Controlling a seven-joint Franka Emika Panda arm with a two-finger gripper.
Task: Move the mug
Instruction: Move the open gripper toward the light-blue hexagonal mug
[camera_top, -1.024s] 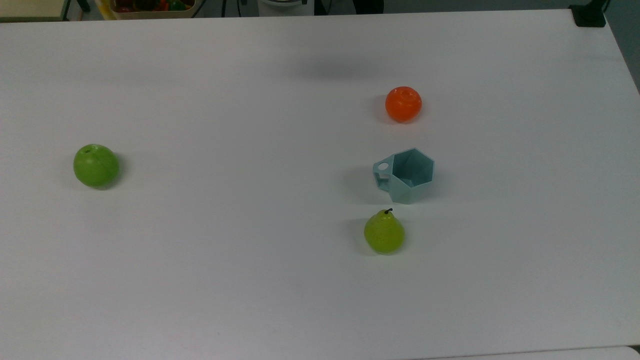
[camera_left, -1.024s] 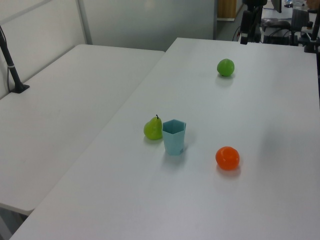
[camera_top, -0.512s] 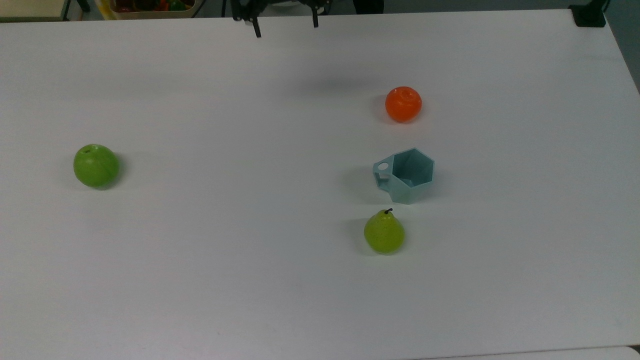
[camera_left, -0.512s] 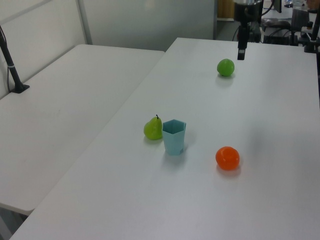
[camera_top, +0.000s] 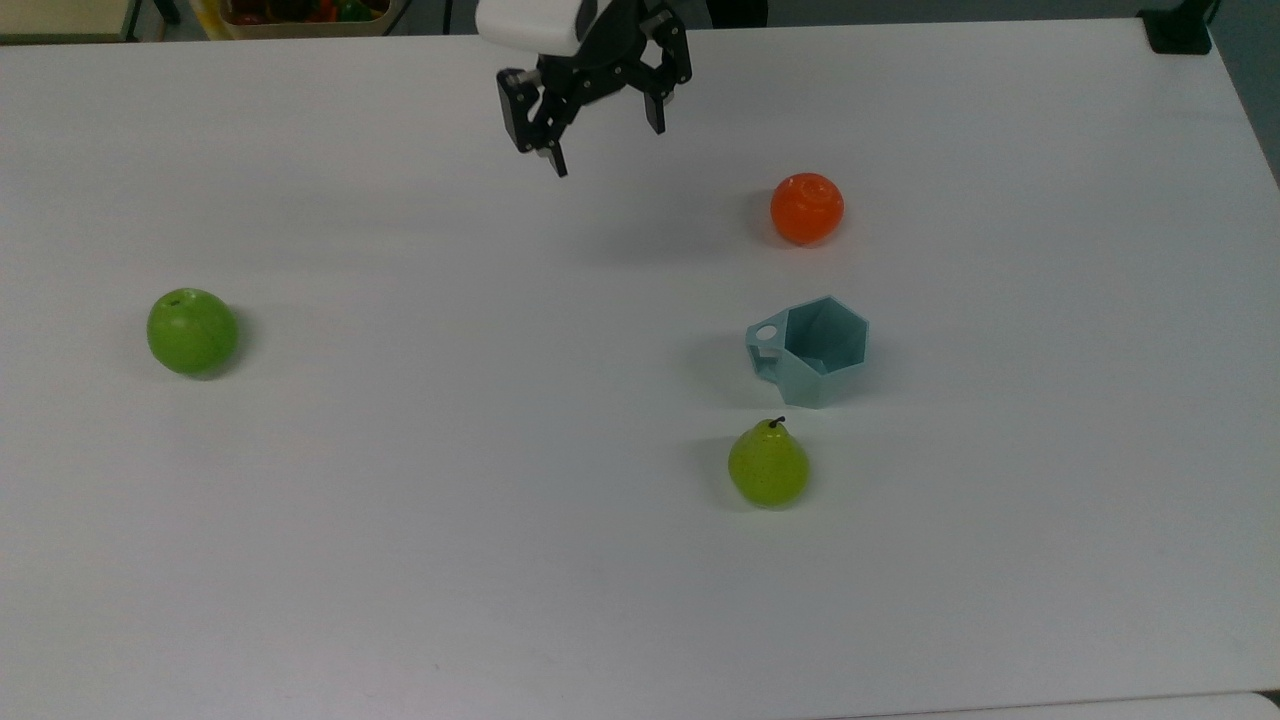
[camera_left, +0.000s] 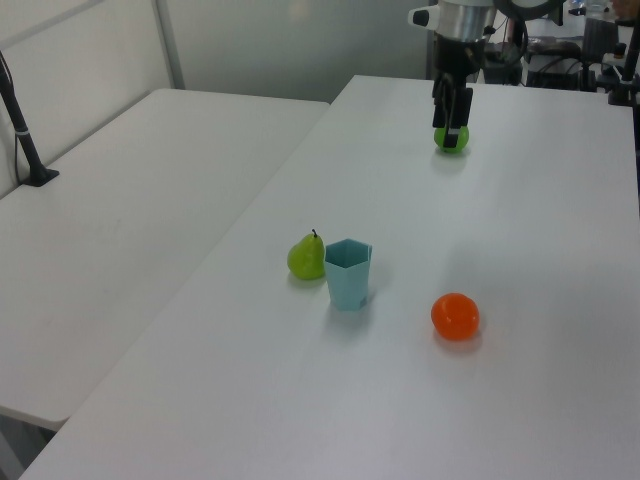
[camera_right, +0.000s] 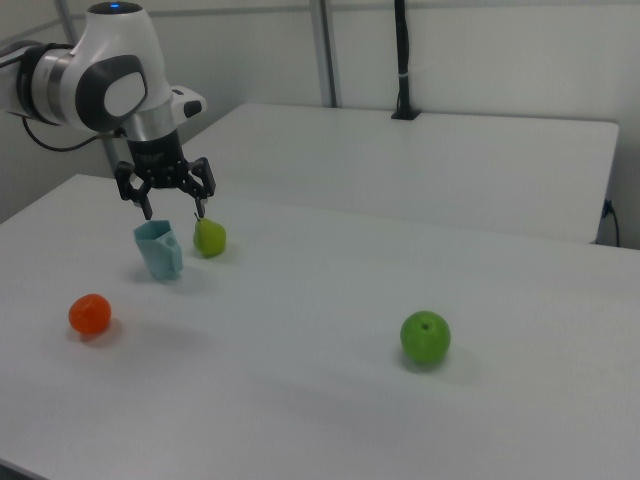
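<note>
My gripper is going to lift the mug away, and the green pear (camera_left: 306, 258) will stay where it is, since it stands stem up on its own broad base (camera_left: 307, 275).
The pale teal mug (camera_top: 812, 350) stands upright on the white table, hexagonal rim up, its handle toward the top view's left. It also stands mid-table in the left view (camera_left: 348, 273) and at the right view's left (camera_right: 160, 249). My gripper (camera_top: 608, 150) hangs open with nothing between its fingers, above the far part of the table, up and to the left of the mug in the top view. In the left view the gripper (camera_left: 451, 122) overlaps the green apple. In the right view the gripper (camera_right: 173, 212) hovers above the mug and the pear.
An orange (camera_top: 806, 208) lies just beyond the mug and a green pear (camera_top: 768, 465) just in front of it in the top view. A green apple (camera_top: 192, 331) sits far at the top view's left. A second white table (camera_left: 130, 210) adjoins at the left view's left.
The arm has come down into the top view from the far edge, and the open gripper has moved nearer over the table. The mug and the fruit have not moved.
</note>
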